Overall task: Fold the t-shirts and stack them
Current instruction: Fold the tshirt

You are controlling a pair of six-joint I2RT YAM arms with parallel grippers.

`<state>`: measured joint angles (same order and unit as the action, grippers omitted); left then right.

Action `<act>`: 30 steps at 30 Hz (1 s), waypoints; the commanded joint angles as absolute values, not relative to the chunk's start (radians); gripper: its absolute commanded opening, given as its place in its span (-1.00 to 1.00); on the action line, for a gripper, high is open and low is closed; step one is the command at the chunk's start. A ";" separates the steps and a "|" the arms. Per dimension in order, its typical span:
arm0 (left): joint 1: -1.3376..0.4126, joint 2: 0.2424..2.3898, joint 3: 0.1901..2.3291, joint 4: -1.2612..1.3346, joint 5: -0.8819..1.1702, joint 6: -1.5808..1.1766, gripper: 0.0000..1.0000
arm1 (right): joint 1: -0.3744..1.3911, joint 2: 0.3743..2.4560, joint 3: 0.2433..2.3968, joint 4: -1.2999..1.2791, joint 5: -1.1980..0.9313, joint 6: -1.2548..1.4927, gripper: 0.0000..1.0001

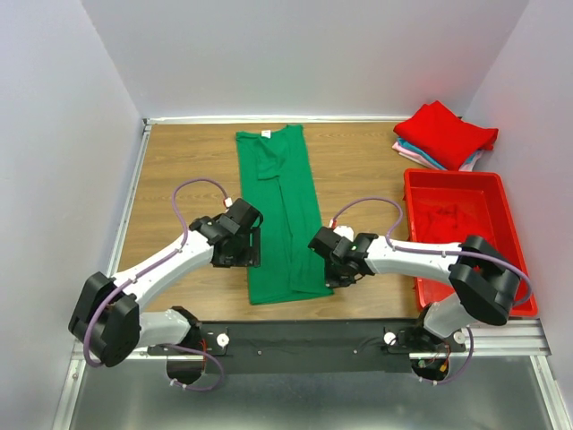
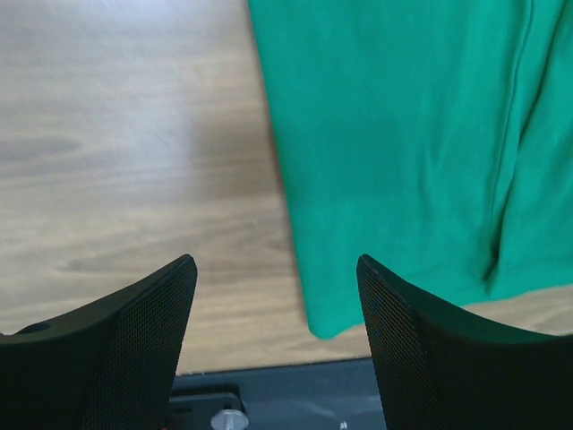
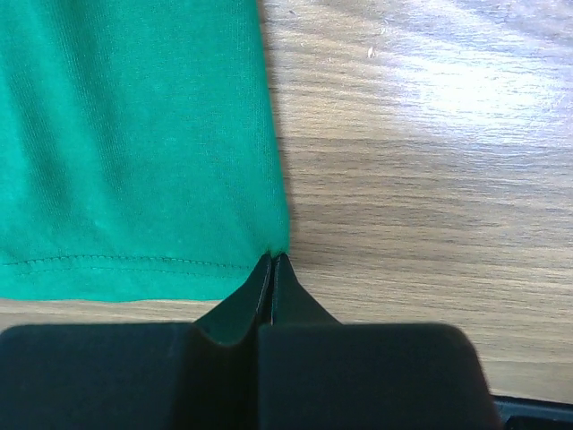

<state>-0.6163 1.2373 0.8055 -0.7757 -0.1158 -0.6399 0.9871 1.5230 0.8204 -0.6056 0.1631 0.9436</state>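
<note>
The green t-shirt lies long and flat. It should fold over when I carry the near hem (image 1: 288, 298) forward, while its label end (image 1: 267, 136) stays flat.
A bright green t-shirt (image 1: 282, 215) lies on the wooden table as a long narrow strip, with its white neck label (image 1: 266, 133) at the far end. My left gripper (image 1: 249, 246) is open beside the strip's near left edge. In the left wrist view the shirt (image 2: 403, 134) and its near left corner lie between and beyond the open gripper (image 2: 276, 262). My right gripper (image 1: 336, 279) is shut on the shirt's near right hem corner (image 3: 143, 161), and its closed tips (image 3: 273, 260) pinch the fabric. A folded stack with a red t-shirt (image 1: 445, 133) on top sits at the far right.
Pink and light blue folded shirts (image 1: 414, 154) lie under the red one. A red plastic bin (image 1: 501, 193) stands at the right with red cloth (image 1: 443, 224) inside. White walls enclose the table. A black rail (image 1: 304, 336) runs along the near edge.
</note>
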 commanded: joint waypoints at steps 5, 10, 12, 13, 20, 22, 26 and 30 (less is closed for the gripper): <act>-0.718 1.149 0.753 -0.861 -0.060 -0.746 0.49 | 0.986 1.537 0.778 -0.658 0.156 0.965 -0.96; -0.741 1.163 0.721 -0.824 -0.020 -0.762 0.26 | 0.985 1.534 0.775 -0.658 0.158 0.976 -0.96; -0.749 1.180 0.695 -0.781 -0.005 -0.756 0.18 | 0.985 1.531 0.775 -0.658 0.158 0.985 -0.96; -0.752 1.195 0.677 -0.770 0.027 -0.758 0.14 | 0.986 1.523 0.773 -0.658 0.160 0.989 -0.96; -0.772 1.229 0.672 -0.714 0.066 -0.769 0.06 | 0.986 1.496 0.762 -0.658 0.163 1.022 -0.96; -0.802 1.270 0.672 -0.707 0.080 -0.768 0.05 | 0.985 1.496 0.768 -0.660 0.163 1.023 -0.96; -0.847 1.272 0.661 -0.703 0.083 -0.796 -0.04 | 0.983 1.497 0.776 -0.663 0.158 1.028 -0.96; -0.868 1.244 0.641 -0.704 0.098 -0.836 -0.13 | 0.985 1.486 0.772 -0.669 0.156 1.040 -0.96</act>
